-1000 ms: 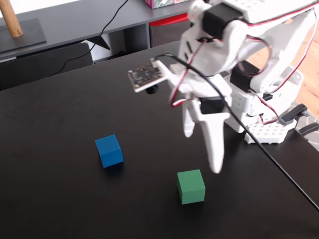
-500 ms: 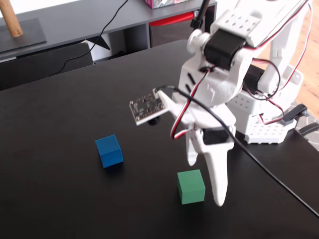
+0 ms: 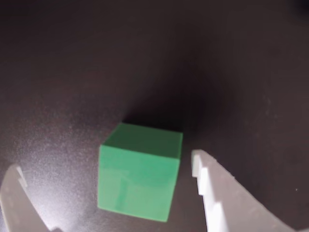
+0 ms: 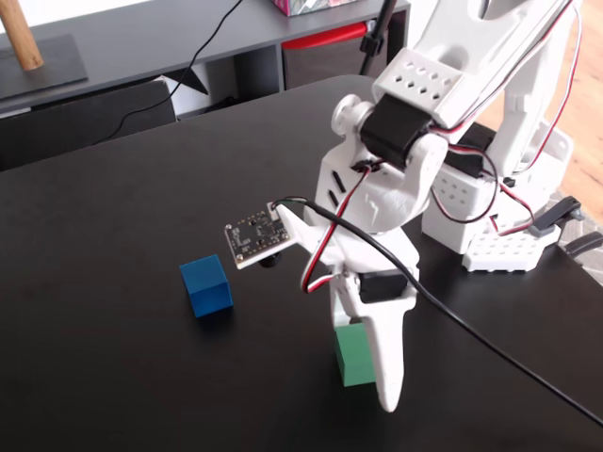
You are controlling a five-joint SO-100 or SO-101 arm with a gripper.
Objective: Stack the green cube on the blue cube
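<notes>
The slanted edge (image 3: pixel 140 152) sits askew between the robot's open fingers, so the green cube (image 3: pixel 137 183) will turn square against them when the gripper grips and lifts.
The green cube (image 3: pixel 137 171) sits on the black table between my two white fingers, with a gap on each side. In the fixed view the green cube (image 4: pixel 351 356) is near the table's front, and my gripper (image 4: pixel 366 379) is lowered around it, open, one white finger (image 4: pixel 384 363) in front of the cube. The blue cube (image 4: pixel 206 287) rests on the table to the left of the green cube, about a hand's width away and apart from the gripper. It is out of the wrist view.
The arm's white base (image 4: pixel 499 217) stands at the right of the black table (image 4: pixel 113 217). A black cable (image 4: pixel 490 344) runs across the table to the right of the gripper. A grey shelf unit (image 4: pixel 141 47) lies behind the table.
</notes>
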